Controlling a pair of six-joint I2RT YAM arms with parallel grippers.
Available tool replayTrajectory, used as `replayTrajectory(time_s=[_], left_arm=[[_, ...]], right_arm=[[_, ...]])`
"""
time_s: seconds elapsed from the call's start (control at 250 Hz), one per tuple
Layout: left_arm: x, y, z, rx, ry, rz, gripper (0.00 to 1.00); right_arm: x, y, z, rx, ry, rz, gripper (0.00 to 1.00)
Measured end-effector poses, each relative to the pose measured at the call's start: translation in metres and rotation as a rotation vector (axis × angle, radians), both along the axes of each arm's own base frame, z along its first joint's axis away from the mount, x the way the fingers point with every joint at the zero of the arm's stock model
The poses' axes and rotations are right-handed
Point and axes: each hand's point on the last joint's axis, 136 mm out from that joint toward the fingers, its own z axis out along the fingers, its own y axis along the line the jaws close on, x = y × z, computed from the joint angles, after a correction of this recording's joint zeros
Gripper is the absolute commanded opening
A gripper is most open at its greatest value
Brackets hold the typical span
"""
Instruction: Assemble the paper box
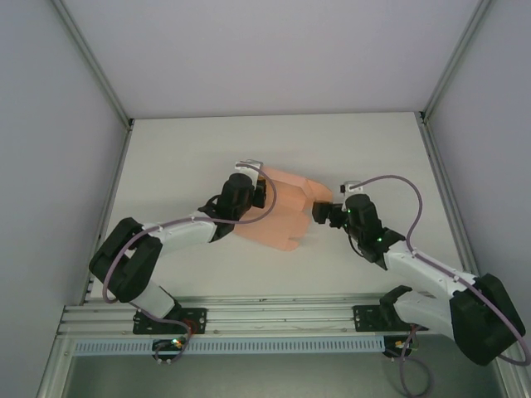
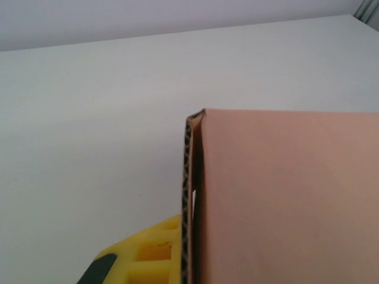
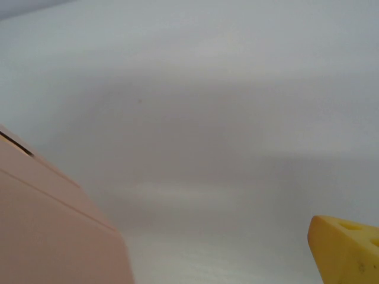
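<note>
The paper box is crooked, its loose end slanting past my right gripper's fingers. So I should pull my right gripper back, then grip the back corner squarely.
The paper box is a salmon-pink card, partly folded, lying mid-table between the two arms. My left gripper is shut on the card's upright left wall. In the left wrist view that wall's corrugated edge stands against one yellow finger, and a wide pink panel hides the other finger. My right gripper stands open at the card's right end. Its wrist view has a pink corner of the paper box at lower left and one yellow fingertip at lower right, well apart. Whether it touches the card I cannot tell.
The white table is walled on the left, right and back. An aluminium rail carrying both arm bases runs along the near edge. Bare surface lies behind and to either side of the card.
</note>
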Motion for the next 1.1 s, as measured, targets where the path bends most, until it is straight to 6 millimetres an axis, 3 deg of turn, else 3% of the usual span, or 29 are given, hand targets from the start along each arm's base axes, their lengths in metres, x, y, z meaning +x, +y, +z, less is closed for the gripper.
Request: replayTrajectory(time_s=[0.16,0.395,0.759,0.934,1.102], left_arm=[[-0.001,-0.002,0.0,-0.009,0.008,-0.008,0.0],[-0.001,-0.001,0.0,-0.016,0.019,0.003,0.0],[0.003,0.006,0.0,0.007,0.01,0.053,0.0],[0.005,0.009,0.0,0.005,0.017,0.063,0.0],[0.012,0.018,-0.001,0.003,0.024,0.081,0.0]], right_arm=[[0.016,0.012,0.013,0.017,-0.049,0.027,1.0],[0.032,0.036,0.015,0.015,-0.067,0.058,1.0],[0.043,0.041,0.015,-0.044,-0.09,-0.045,1.0],[0.027,0.036,0.025,-0.077,-0.072,-0.008,1.0],[-0.01,0.026,0.064,-0.063,-0.109,0.076,1.0]])
